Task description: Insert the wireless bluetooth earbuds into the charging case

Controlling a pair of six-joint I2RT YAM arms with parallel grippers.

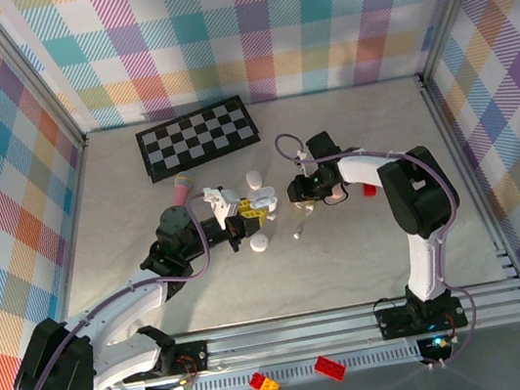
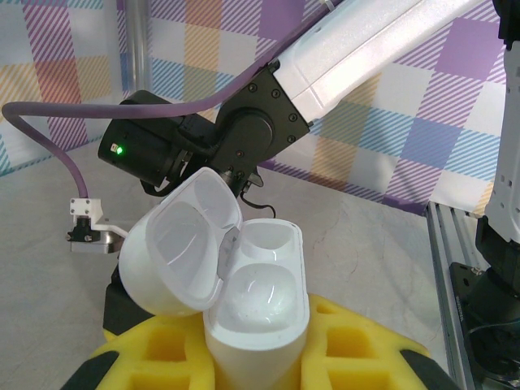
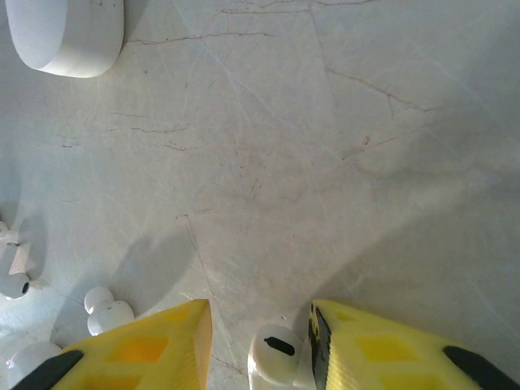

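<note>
One finger of my right gripper is touching the white earbud and the other is clear of it, so I should keep the gripper open and center the fingertips over the earbud before I close it.
My left gripper is shut on a white charging case, held upright between its yellow foam pads. The case lid is swung open to the left. The far socket looks hollow; the near one shows a glossy rounded surface, and whether a bud sits in it is unclear. My right gripper hovers low over the table with its jaws apart. A white earbud with a dark slot lies against its right finger, clear of the left finger.
Loose white earbuds lie at the lower left of the right wrist view, and another white case at its top left. A chessboard, a pink-tipped object and a small red block are on the table. Rails edge the front.
</note>
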